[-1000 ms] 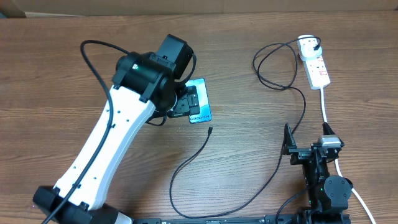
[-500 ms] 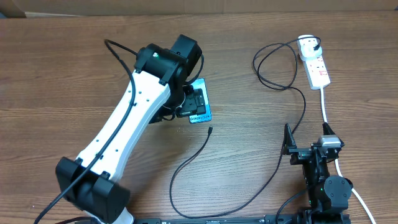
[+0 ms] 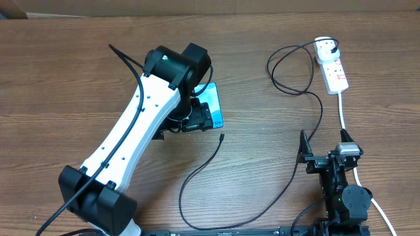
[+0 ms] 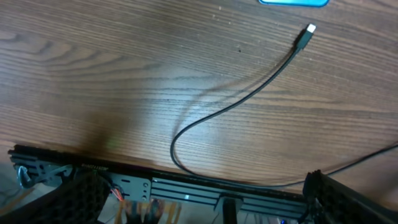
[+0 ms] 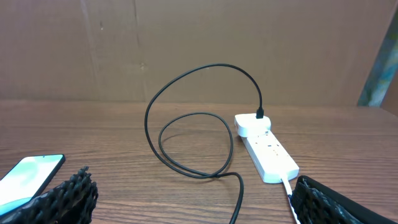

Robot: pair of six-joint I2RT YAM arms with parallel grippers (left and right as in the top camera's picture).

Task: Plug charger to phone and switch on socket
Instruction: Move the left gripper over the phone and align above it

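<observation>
My left gripper should go up, tilt its fingers forward and descend squarely over the phone [image 3: 212,108], because they slant back toward the black rail [image 4: 186,190], away from the phone.
The phone [image 3: 211,99], with its teal screen lit, lies flat at mid-table; only its edge shows at the top of the left wrist view [image 4: 292,2]. My left gripper [image 3: 197,119] hovers over the phone's near end, open and empty [image 4: 202,186]. The charger's black cable [image 3: 197,172] curls across the table. Its connector tip [image 3: 222,136] lies free just in front of the phone [image 4: 309,29]. Its white plug [image 3: 325,46] sits in the socket strip [image 3: 336,72] at the far right [image 5: 267,152]. My right gripper [image 3: 323,151] is open and empty near the front edge [image 5: 196,199].
The strip's thick white cord [image 3: 344,115] runs toward the right arm's base. A loop of cable [image 5: 186,130] lies left of the strip. A cardboard wall [image 5: 199,43] stands behind the table. A black rail [image 4: 205,186] lines the front edge.
My left arm swung and its gripper slid toward the front edge, now hiding part of the phone. The phone, cable and right arm have not moved.
</observation>
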